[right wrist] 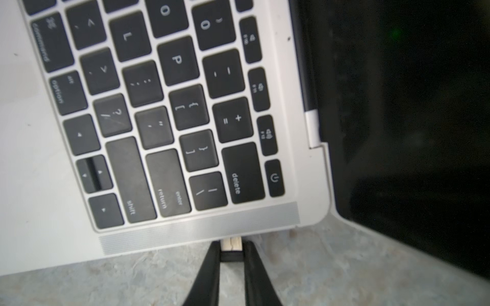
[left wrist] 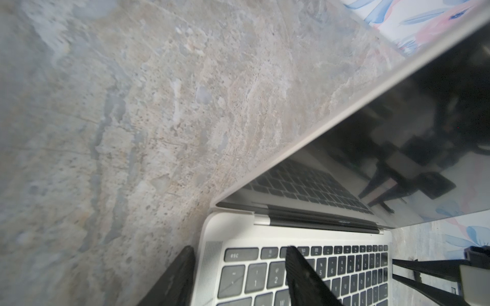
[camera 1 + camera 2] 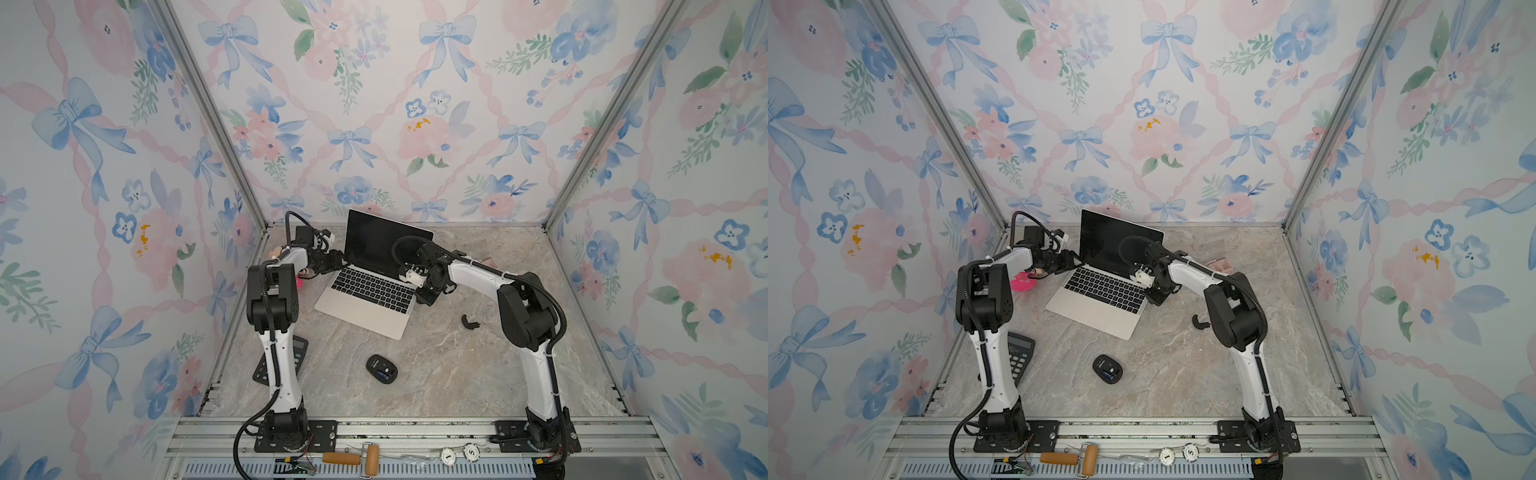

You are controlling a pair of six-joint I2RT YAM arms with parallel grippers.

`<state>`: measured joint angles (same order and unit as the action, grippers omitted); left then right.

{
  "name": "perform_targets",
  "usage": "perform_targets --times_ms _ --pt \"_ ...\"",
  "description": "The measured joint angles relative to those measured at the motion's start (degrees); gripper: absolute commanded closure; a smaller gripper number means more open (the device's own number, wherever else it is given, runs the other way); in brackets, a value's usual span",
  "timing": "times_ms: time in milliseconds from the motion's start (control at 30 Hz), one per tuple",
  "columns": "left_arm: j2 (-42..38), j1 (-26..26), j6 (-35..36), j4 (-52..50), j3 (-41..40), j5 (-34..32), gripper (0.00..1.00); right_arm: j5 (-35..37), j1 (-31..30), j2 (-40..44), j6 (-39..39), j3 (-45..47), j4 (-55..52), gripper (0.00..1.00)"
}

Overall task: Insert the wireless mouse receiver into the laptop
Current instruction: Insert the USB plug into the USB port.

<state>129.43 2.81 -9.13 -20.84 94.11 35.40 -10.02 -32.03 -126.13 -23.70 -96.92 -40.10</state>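
The receiver's plug (image 1: pixel 231 243) is only a little way in at the laptop's edge, and my right gripper's fingers are beside it. I should open the gripper, move back and push the cap (image 1: pixel 232 255) from behind.
The laptop (image 3: pixel 365 309) (image 3: pixel 1100 318) stands open at the back of the table, its screen dark. In the right wrist view, the wireless mouse receiver (image 1: pixel 231 256) is a small black cap with a pale metal plug, and the plug's tip meets the laptop's (image 1: pixel 39 159) right side edge. My right gripper (image 1: pixel 232 245) (image 3: pixel 423 298) is shut on the receiver, a finger on each side. My left gripper (image 2: pixel 240 249) (image 3: pixel 343 262) is open at the laptop's (image 2: pixel 238 230) back left corner, with one finger beside the edge and the other over the keys.
A black mouse (image 3: pixel 381 368) lies in the middle of the table, its curved cover piece (image 3: pixel 469 322) to the right near my right arm. A dark calculator (image 3: pixel 300 349) lies behind my left arm and a pink object (image 3: pixel 1022 283) beside the left wrist.
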Motion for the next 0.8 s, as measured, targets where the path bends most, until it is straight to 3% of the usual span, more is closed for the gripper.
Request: perform_targets --times_ms 367,633,800 --pt "0.0 0.0 0.1 -0.3 0.2 -0.3 0.41 0.8 -0.3 1.1 -0.7 1.9 1.4 0.63" --pt "0.0 0.0 0.0 -0.3 0.3 -0.4 0.41 0.1 0.5 4.5 2.1 3.9 2.6 0.62" --pt "0.0 0.0 -0.3 -0.3 0.3 -0.6 0.41 -0.7 1.6 6.9 4.2 5.5 3.5 0.66"
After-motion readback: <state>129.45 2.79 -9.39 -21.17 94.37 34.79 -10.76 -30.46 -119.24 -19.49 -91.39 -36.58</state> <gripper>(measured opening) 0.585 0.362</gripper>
